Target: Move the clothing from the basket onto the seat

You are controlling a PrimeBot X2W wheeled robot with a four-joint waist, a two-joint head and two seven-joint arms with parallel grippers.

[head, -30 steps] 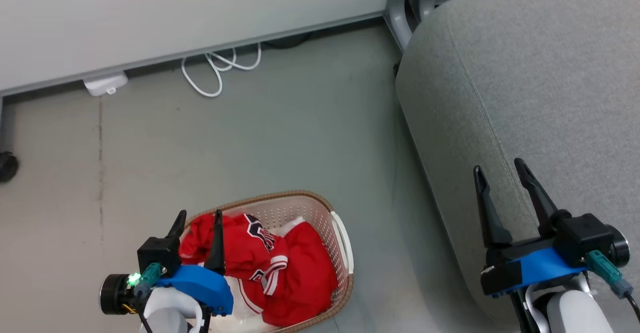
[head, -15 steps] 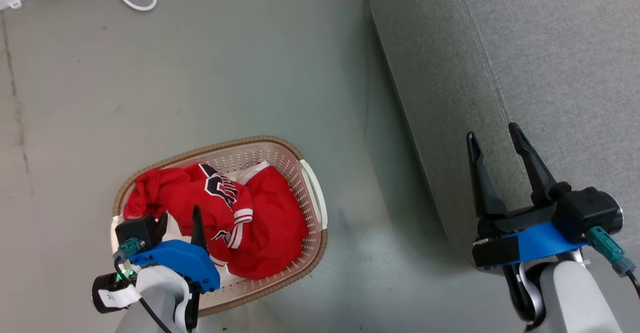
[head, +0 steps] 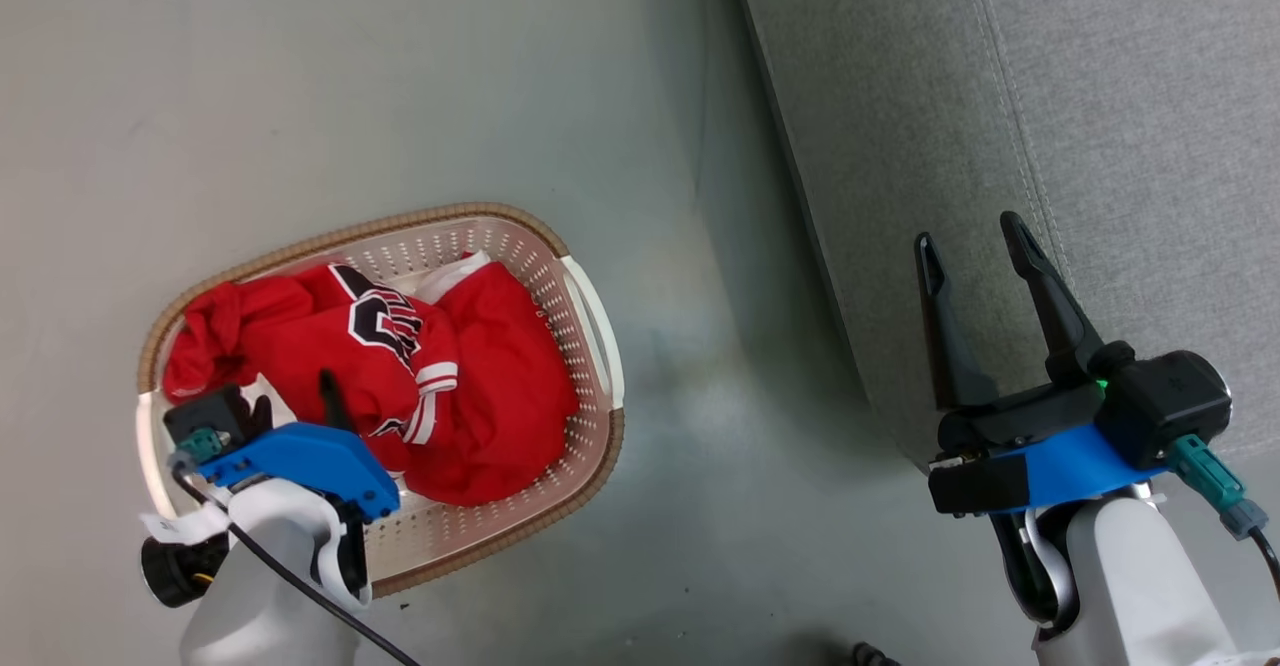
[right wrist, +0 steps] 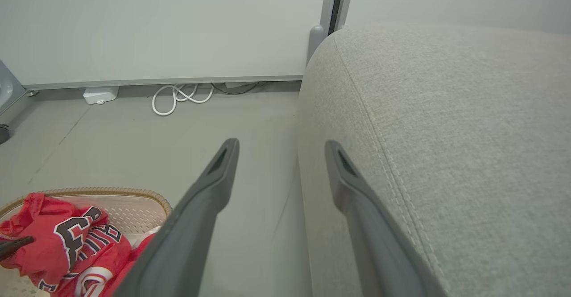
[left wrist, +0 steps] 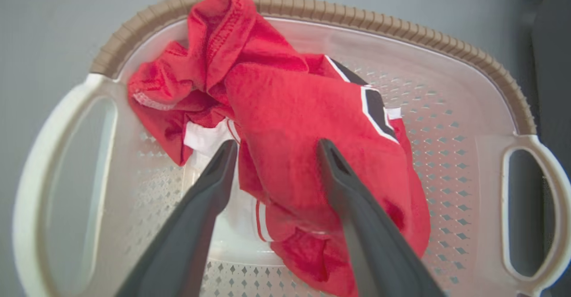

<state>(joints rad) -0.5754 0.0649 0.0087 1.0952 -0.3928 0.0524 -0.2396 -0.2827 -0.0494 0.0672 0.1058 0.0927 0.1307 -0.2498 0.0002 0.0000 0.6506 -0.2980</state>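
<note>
The plain red garment (head: pixel 509 388) will stay in the basket when I lift the jersey, because the red jersey's striped edge (head: pixel 431 401) lies loosely over it.
The clothing (head: pixel 480 396) is a heap of red garments in the basket (head: pixel 440 218), the jersey with black-and-white lettering on top. My left gripper (head: pixel 295 394) is open and reaches down into the basket. In the left wrist view the left gripper (left wrist: pixel 276 143) straddles a raised fold of the clothing (left wrist: pixel 290 109), fingers touching or just above the fabric, inside the basket (left wrist: pixel 401 25). My right gripper (head: pixel 965 228) hangs open and empty over the left edge of the grey seat (head: pixel 1100 96). The right wrist view shows the right gripper (right wrist: pixel 282 142), seat (right wrist: pixel 446 132), basket (right wrist: pixel 111 193) and clothing (right wrist: pixel 53 248).
Bare grey floor (head: pixel 700 396) separates the basket from the sofa. In the right wrist view a white cable (right wrist: pixel 174 98) and a white adapter (right wrist: pixel 100 94) lie by the pale wall, and a metal post (right wrist: pixel 316 38) stands at the sofa's far corner.
The head camera has tilted down, so the whole picture shifted. My left gripper has sunk further into the basket onto the clothing. The right gripper stays open by the seat's edge.
</note>
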